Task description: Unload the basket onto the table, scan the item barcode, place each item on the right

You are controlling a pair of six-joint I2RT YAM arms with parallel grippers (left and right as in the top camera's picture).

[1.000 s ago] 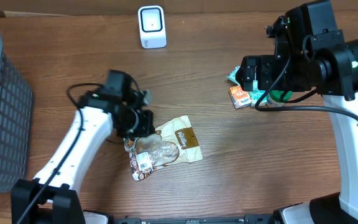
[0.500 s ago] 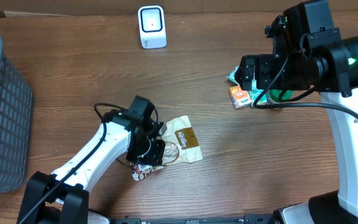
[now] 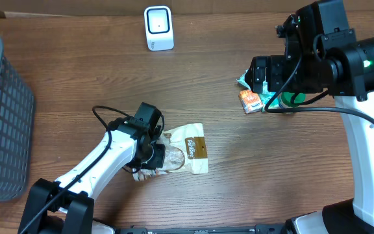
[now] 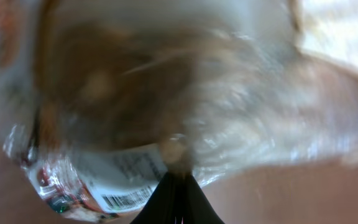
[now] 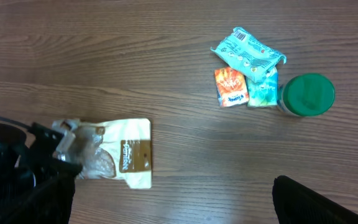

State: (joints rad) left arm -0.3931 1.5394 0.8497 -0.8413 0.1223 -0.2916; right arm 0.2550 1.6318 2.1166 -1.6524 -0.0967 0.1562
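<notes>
I should use my left gripper to turn the bag's barcode end (image 3: 145, 174) toward the scanner (image 3: 159, 28) so that my right gripper can take it, because that end lies far from my right gripper.
The item is a clear and cream snack bag (image 3: 186, 153) with a brown label, lying mid-table; the right wrist view also shows this bag (image 5: 126, 160). My left gripper (image 3: 149, 160) is shut on the bag's left end. In the left wrist view the closed fingertips (image 4: 178, 180) meet the crinkled plastic, and a white barcode label (image 4: 126, 200) shows just left of them. The white scanner (image 3: 158, 28) stands at the back edge. My right gripper (image 5: 173, 208) hangs open high above the table, holding nothing.
A grey basket (image 3: 2, 117) stands at the left edge. Under the right arm lie an orange packet (image 5: 230, 87), a teal packet (image 5: 247, 51) and a green-lidded jar (image 5: 307, 94). Bare wood lies between the bag and the scanner.
My left arm swung in over the bag's left end, and the bag has since shifted and turned slightly, its barcode end now tucked under the gripper. The right arm has stayed still.
</notes>
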